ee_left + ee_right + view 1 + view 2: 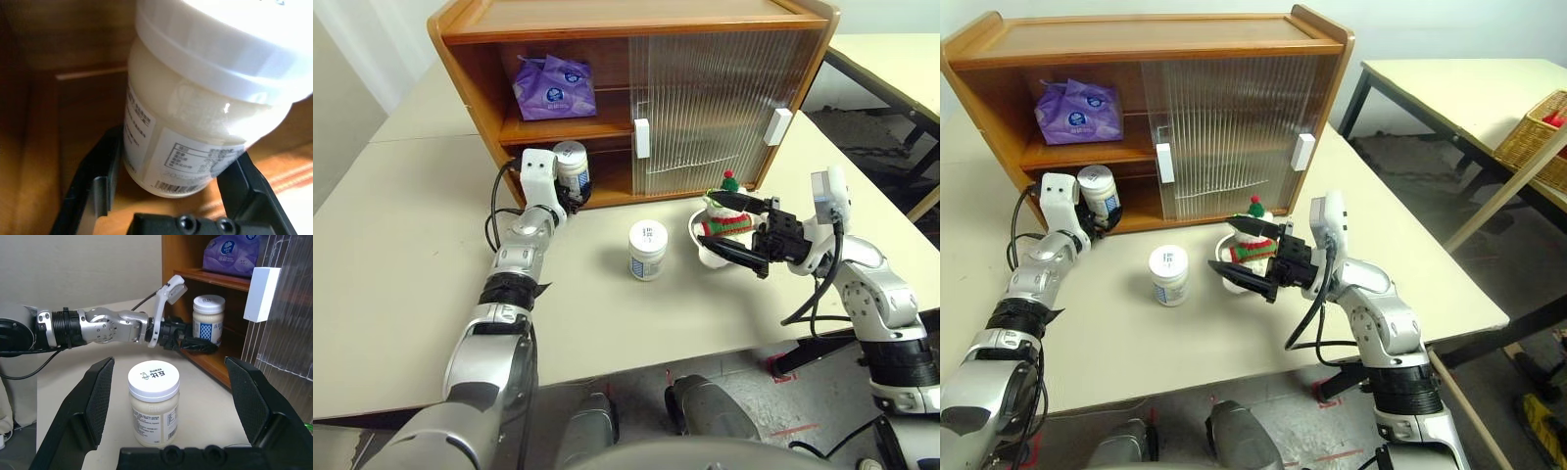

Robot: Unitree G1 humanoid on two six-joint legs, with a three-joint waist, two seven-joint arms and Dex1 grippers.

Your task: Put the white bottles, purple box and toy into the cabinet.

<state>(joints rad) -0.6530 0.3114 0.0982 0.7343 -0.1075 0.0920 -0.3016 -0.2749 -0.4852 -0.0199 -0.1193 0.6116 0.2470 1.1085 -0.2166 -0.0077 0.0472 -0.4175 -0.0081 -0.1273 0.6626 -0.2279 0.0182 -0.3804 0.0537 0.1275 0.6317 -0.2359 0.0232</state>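
Note:
My left gripper is holding the white bottle near the lower shelf's front edge point(605, 203), so I should let it go, close the gripper and push the bottle deeper point(595, 164).
My left gripper point(574, 192) is shut on a white bottle point(572, 164) at the open left end of the cabinet's point(636, 20) lower shelf; the fingers point(98, 171) clasp the bottle's point(195, 122) lower body. The purple pack point(554, 86) lies on the upper shelf. Another white bottle point(647, 249) stands upright on the table in front of the cabinet. The toy point(728, 219) sits in a shallow bowl point(1234, 285) to its right. My right gripper point(705, 218) hangs open beside the toy, pointing left toward the standing bottle point(153, 404), with nothing between its fingers.
Two ribbed sliding doors with white handles point(641, 138) cover the cabinet's middle and right. The beige table point(411, 245) has free room on the left and along the front. A second table with a wicker basket point(1538, 137) stands off to the right.

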